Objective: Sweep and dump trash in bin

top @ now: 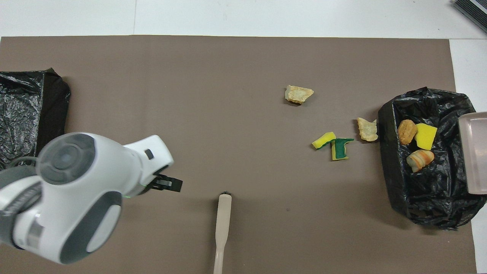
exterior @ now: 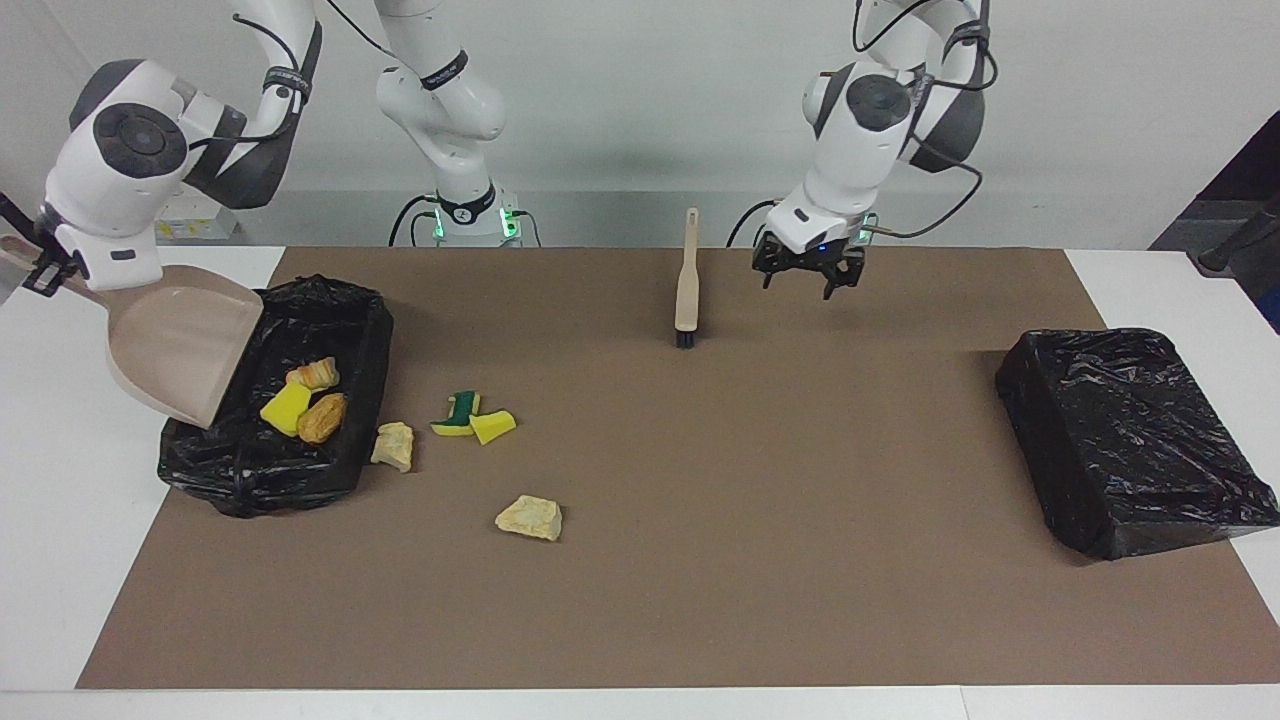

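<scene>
I expect the wide beige dustpan (top: pixel 473 153) to hold all of the loose trash on the mat (top: pixel 339 148) when I sweep, because the trash is small compared to the dustpan.
My right gripper (exterior: pixel 45 272) is shut on the handle of the beige dustpan (exterior: pixel 180 345), which is tipped steeply over the black-bagged bin (exterior: pixel 250 470) at the right arm's end. Three pieces of trash lie in that bin: a yellow sponge (top: pixel 425 136), a brown bread piece (top: pixel 406 131) and a striped roll (top: pixel 419 160). On the mat beside the bin lie two pale lumps (exterior: pixel 394 445) (exterior: pixel 529 517), a green-and-yellow sponge (exterior: pixel 460 412) and a yellow chunk (exterior: pixel 492 426). My left gripper (exterior: pixel 808 278) hangs open, raised beside the beige brush (exterior: pixel 687 285), which lies free with its bristles on the mat and its handle end toward me.
A second bin (exterior: pixel 1130 440), wrapped in black plastic, sits at the left arm's end of the brown mat (exterior: pixel 760 560). White table shows around the mat's edges.
</scene>
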You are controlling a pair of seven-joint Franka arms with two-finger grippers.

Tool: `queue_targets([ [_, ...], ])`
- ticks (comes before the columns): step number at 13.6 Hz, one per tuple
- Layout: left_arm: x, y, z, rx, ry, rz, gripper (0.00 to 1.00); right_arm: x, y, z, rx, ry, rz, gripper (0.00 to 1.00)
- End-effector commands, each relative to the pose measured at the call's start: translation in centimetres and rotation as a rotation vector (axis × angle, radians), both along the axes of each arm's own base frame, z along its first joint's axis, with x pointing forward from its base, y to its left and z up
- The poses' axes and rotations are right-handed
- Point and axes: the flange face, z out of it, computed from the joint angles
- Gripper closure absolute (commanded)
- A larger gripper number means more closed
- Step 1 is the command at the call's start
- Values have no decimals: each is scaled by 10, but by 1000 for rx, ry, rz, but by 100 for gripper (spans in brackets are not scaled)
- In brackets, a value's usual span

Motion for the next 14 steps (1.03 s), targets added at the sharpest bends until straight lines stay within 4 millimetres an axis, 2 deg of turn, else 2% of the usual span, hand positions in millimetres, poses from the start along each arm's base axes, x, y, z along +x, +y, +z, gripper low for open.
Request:
queue_targets([
  [1,37,29,59,15,0,-14,0,-8,-1,23,-13,20,42,100],
  [3,52,73,97,12,-59,42,0,-4,12,19,72,-9,16,100],
  [5,49,95,111,34,-23,-10,0,3,32,21,202,-39,-42,100],
  [6,54,106,121,53,-40,-37,0,10,53,17,253,-50,-71,100],
  [8,67,119,119,54,-23,-39,0,14,82,15,332,-120,-208,100],
  [10,86,120,124,48,-12,-30,0,11,110,0,419,-173,-331,100],
  [14,83,112,134,56,-28,-46,0,17,227,-9,490,-328,-613,100],
])
